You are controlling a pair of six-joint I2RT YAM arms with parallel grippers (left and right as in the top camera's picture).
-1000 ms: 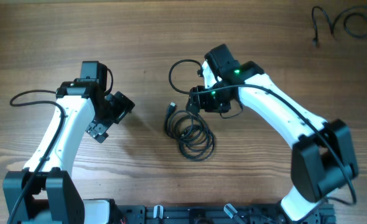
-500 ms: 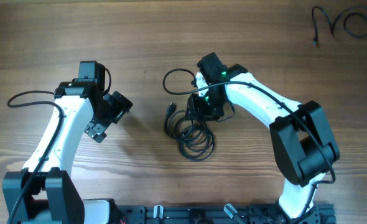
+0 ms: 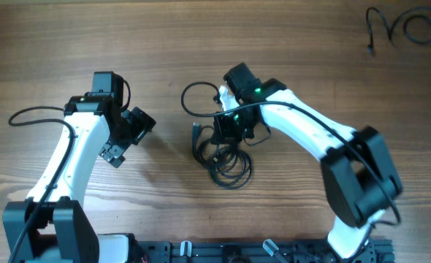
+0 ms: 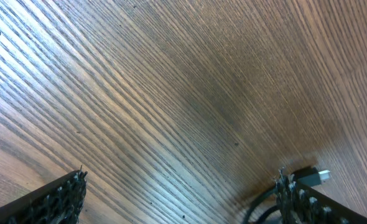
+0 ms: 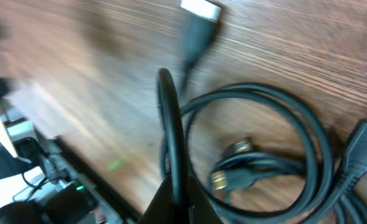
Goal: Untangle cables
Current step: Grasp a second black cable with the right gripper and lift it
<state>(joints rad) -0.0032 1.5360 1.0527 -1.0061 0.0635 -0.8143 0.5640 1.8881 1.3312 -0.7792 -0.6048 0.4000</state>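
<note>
The cable in my right gripper is still among the bundle's other loops (image 3: 230, 169), so I should raise it free and take it to my open left gripper (image 3: 157, 120).
A bundle of thin black cables (image 3: 229, 159) lies in loops on the wooden table, in the middle. My right gripper (image 3: 226, 133) sits on the bundle's upper edge, shut on one black strand (image 5: 172, 149) that rises between the fingers in the right wrist view. Around it I see a plug with a silver tip (image 5: 199, 22), a second plug (image 5: 362, 146) and small metal connectors (image 5: 233, 168) inside a loop. My left gripper (image 3: 128, 137) hovers to the left of the bundle, open and holding nothing. In its wrist view the left gripper (image 4: 180, 182) stands over bare wood, with a plug end (image 4: 313, 176) behind the right finger.
A separate thin black cable (image 3: 407, 28) lies curled at the table's far right corner. A thicker black wire (image 3: 195, 98) loops out from the right wrist, just left of it. The robot base rail (image 3: 223, 252) runs along the front edge.
The right gripper has moved left and down onto the bundle and closed on a strand. The left arm has stayed in place, still open.
</note>
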